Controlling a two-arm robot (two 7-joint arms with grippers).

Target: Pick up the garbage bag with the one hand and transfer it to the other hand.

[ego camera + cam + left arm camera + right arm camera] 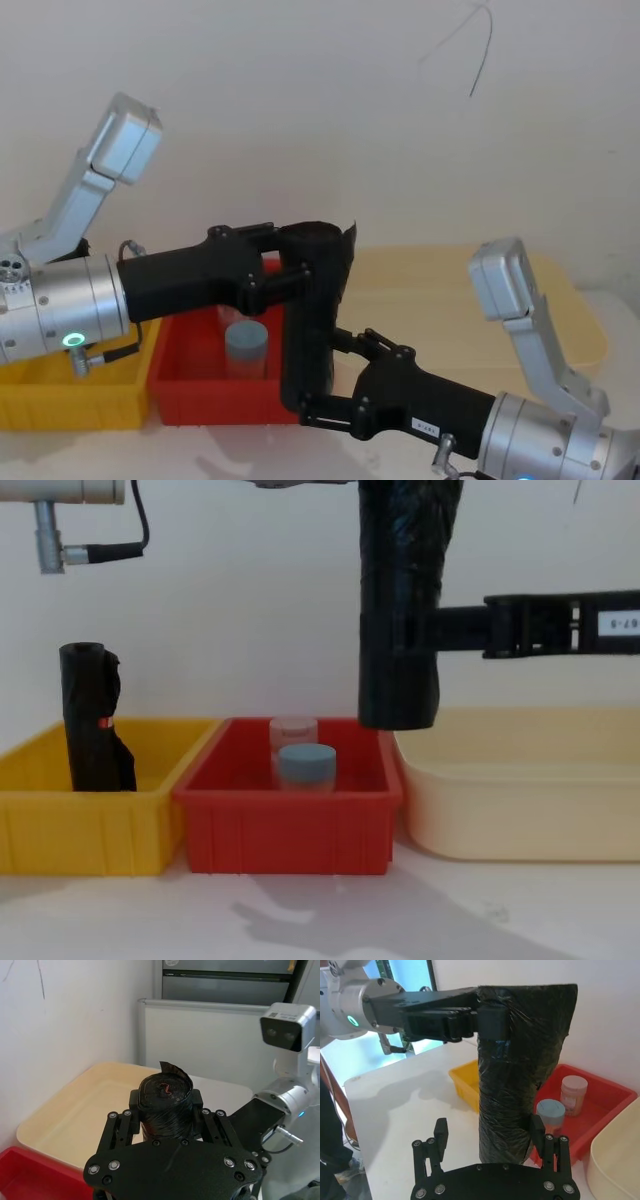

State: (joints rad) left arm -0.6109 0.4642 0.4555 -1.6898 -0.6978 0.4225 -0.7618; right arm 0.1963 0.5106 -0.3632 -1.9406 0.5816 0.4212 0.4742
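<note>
The garbage bag is rolled up into a thick, straight roll (398,685). So its top (532,1002) will keep standing up above my right gripper when I carry it.
The garbage bag (310,320), a thick glossy black roll, hangs upright in the air over the red bin's right end. My left gripper (290,265), on the green-lit arm, is shut on its top end; from the left wrist view the fingers (136,1102) clamp both sides of the roll (167,1110). My right gripper (488,1135), on the blue-lit arm, is open and straddles the roll's lower part (520,1070). One finger (537,1130) lies against the plastic and the other stands apart. The chest view shows the right gripper (415,630) level with the bag's middle (400,570).
Below are a red bin (290,825) holding a blue-lidded jar (305,765) and a clear jar, a yellow bin (90,830) on the left with another black roll (90,720), and a cream tray (520,810) on the right. A white wall stands close behind.
</note>
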